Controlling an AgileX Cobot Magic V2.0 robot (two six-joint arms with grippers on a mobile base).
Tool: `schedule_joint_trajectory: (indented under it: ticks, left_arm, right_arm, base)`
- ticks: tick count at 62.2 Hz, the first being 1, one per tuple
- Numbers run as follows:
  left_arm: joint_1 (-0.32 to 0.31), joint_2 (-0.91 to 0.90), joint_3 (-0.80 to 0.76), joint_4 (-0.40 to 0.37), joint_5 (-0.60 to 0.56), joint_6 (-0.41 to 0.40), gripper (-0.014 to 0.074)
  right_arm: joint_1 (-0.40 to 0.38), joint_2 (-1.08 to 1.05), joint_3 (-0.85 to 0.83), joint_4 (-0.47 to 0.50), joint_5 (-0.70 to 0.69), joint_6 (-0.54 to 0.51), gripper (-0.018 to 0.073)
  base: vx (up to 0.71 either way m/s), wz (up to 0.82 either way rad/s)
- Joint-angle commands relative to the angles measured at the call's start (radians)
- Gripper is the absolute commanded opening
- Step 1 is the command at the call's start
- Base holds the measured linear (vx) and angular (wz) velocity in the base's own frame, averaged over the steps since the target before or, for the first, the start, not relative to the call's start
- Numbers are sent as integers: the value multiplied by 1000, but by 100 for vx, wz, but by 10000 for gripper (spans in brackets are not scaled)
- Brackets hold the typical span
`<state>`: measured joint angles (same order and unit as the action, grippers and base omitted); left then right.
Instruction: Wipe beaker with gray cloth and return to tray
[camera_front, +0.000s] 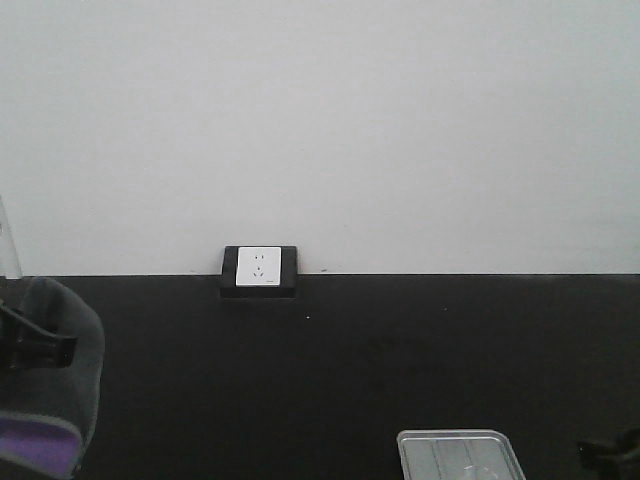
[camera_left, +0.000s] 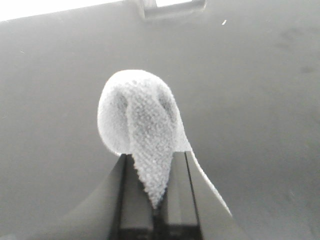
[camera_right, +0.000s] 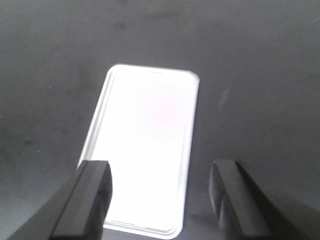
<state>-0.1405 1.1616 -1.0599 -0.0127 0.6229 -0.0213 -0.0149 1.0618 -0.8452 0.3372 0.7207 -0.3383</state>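
My gripper will be ready for an empty clear beaker, hidden there by the glare, when I lift it out, because faint curved glints (camera_front: 480, 470) show inside the tray (camera_front: 458, 456).
The gray cloth (camera_left: 142, 112) is bunched into a rounded wad, and my left gripper (camera_left: 155, 202) is shut on its lower point. In the front view the gray cloth (camera_front: 75, 340) hangs over that gripper (camera_front: 35, 350) at the far left, above the black table. The tray (camera_right: 150, 135) lies flat below my right gripper (camera_right: 160, 182), glaring white, with the clear beaker in it, faintly visible in the front view. The right gripper is open and holds nothing. The tray (camera_front: 460, 452) also shows at the bottom of the front view. A narrow clear strip (camera_front: 8, 240) shows at the left edge.
A white wall socket in a black frame (camera_front: 260, 267) sits where the black table (camera_front: 350, 360) meets the pale wall. A purple patch (camera_front: 35, 447) shows under the cloth at the lower left. A dark part of the right arm (camera_front: 612, 455) shows at the lower right corner.
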Motion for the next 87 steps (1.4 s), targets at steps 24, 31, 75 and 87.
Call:
schedule_joint_trajectory:
  ticks: [24, 31, 75, 87]
  left_arm:
    - [-6, -203, 107, -9, -80, -6, 0]
    - [-6, -202, 107, -9, -80, -6, 0]
    - [-6, -202, 107, -7, -80, -6, 0]
    - [-6, -202, 107, -5, -80, -6, 0]
  right_arm:
    - [106, 482, -358, -133, 168, 125, 491]
    - [172, 548, -395, -243, 158, 254, 491]
    - [189, 808, -523, -267, 153, 338, 411]
    - [189, 832, -523, -265, 190, 338, 411]
  base:
    - [0, 0]
    - [0, 0]
    - [0, 0]
    - [0, 0]
